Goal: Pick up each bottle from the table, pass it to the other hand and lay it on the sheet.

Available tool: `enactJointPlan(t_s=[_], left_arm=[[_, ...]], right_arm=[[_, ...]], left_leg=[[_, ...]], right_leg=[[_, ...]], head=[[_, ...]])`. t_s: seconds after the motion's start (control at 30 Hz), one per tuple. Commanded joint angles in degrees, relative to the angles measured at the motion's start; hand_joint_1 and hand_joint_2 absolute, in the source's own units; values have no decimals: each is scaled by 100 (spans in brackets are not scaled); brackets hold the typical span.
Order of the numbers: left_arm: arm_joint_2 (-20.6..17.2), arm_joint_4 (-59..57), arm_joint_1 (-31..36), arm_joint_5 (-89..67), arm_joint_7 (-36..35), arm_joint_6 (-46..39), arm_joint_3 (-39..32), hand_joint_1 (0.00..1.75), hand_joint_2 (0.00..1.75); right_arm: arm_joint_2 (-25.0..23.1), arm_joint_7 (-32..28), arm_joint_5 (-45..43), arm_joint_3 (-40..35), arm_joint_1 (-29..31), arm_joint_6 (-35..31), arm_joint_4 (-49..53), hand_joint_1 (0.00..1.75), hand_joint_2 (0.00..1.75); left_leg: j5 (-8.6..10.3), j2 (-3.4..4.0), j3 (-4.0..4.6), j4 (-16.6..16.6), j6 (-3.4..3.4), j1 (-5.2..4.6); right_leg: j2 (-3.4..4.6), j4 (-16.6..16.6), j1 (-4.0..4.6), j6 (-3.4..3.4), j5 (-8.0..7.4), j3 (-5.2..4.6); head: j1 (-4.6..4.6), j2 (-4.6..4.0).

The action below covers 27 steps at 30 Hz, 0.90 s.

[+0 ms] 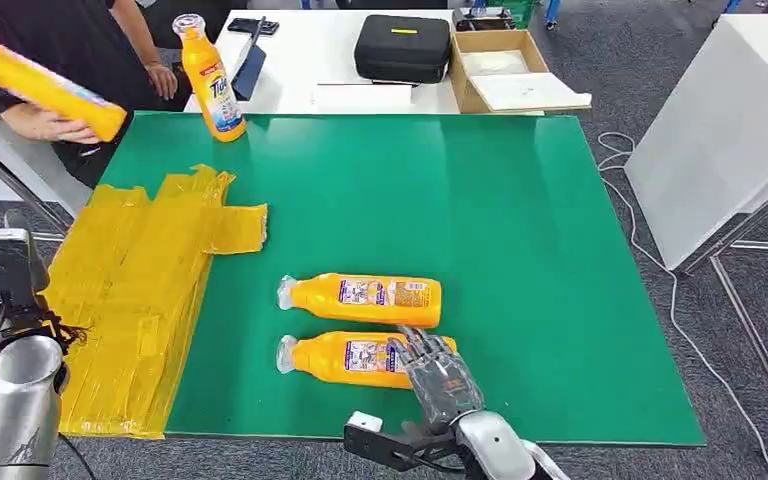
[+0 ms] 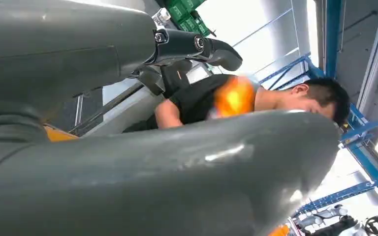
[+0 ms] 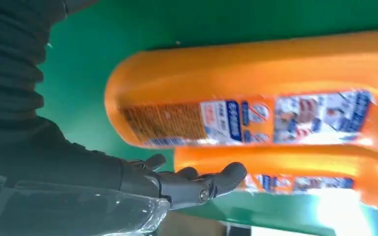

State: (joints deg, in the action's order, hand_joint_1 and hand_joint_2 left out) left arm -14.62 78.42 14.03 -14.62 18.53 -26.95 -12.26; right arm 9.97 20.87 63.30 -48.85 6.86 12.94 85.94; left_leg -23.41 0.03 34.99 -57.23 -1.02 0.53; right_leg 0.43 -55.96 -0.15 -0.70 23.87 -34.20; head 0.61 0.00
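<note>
The farther bottle (image 1: pixel 365 300) should stay in its spot when I pick up the nearer bottle, because a thin green strip (image 1: pixel 322 325) shows between the two bottles.
Two orange bottles lie side by side on the green table (image 1: pixel 520 230), caps to the left: a farther bottle (image 1: pixel 365 299) and a nearer bottle (image 1: pixel 345 358). My right hand (image 1: pixel 438 374) reaches over the nearer bottle's base end, fingers spread and hovering above it, not closed around it. The right wrist view shows the fingers (image 3: pixel 197 184) beside the nearer bottle (image 3: pixel 300 169), with the farther bottle (image 3: pixel 256 93) beyond. A crumpled yellow sheet (image 1: pixel 130 290) covers the table's left side. My left arm (image 1: pixel 15 400) is raised at the left; its hand (image 2: pixel 152 162) holds nothing, fingers apart.
A third bottle (image 1: pixel 213 82) stands upright at the table's back left corner. A person (image 1: pixel 70 60) at the far left holds another orange bottle (image 1: pixel 40 85) above the corner. A white table behind carries a black case (image 1: pixel 402 46) and a cardboard box (image 1: pixel 505 70).
</note>
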Motion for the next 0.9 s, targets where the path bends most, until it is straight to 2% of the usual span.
enactJointPlan(t_s=[0.03, 0.27, 0.3, 0.83, 0.87, 0.9], left_arm=[[118, -521, 415, -1, 6, 79, 49, 0, 0], [188, -398, 341, 8, 21, 70, -43, 0, 0], [197, -377, 360, 13, 19, 79, -58, 0, 0], [272, -249, 237, -95, 48, 131, -43, 0, 0], [276, -258, 265, -99, 45, 135, -22, 0, 0], [273, -277, 293, -101, 43, 140, -4, 0, 0]], right_arm=[[-295, 82, 107, 530, -273, 9, -549, 0, 175], [-537, 195, 323, 995, -308, 43, -757, 0, 175], [-601, 190, 327, 1060, -264, 33, -891, 0, 175], [-1187, 45, 701, 1553, 297, 210, -1679, 0, 175], [-1211, 3, 677, 1574, 339, 229, -1765, 12, 175], [-1220, -15, 677, 1576, 372, 235, -1827, 145, 175]], left_leg=[[-2, -29, -27, 6, 8, -3], [1, -8, -16, 7, 4, -3], [-5, -12, -33, 8, 8, -6], [0, 2, -13, 5, 4, -5], [1, 3, -11, 4, 4, -1], [1, 1, -15, 5, 4, -3]], right_leg=[[-33, 6, -3, 4, 11, 36], [-11, 7, -3, 2, 2, 17], [-18, 9, -6, 5, 8, 36], [-2, 2, -5, 3, 0, 12], [0, 5, -1, 2, -2, 11], [-3, 4, -3, 2, 0, 15]], head=[[0, 0], [0, 0], [0, 0], [2, 0], [2, 0], [0, 0]])
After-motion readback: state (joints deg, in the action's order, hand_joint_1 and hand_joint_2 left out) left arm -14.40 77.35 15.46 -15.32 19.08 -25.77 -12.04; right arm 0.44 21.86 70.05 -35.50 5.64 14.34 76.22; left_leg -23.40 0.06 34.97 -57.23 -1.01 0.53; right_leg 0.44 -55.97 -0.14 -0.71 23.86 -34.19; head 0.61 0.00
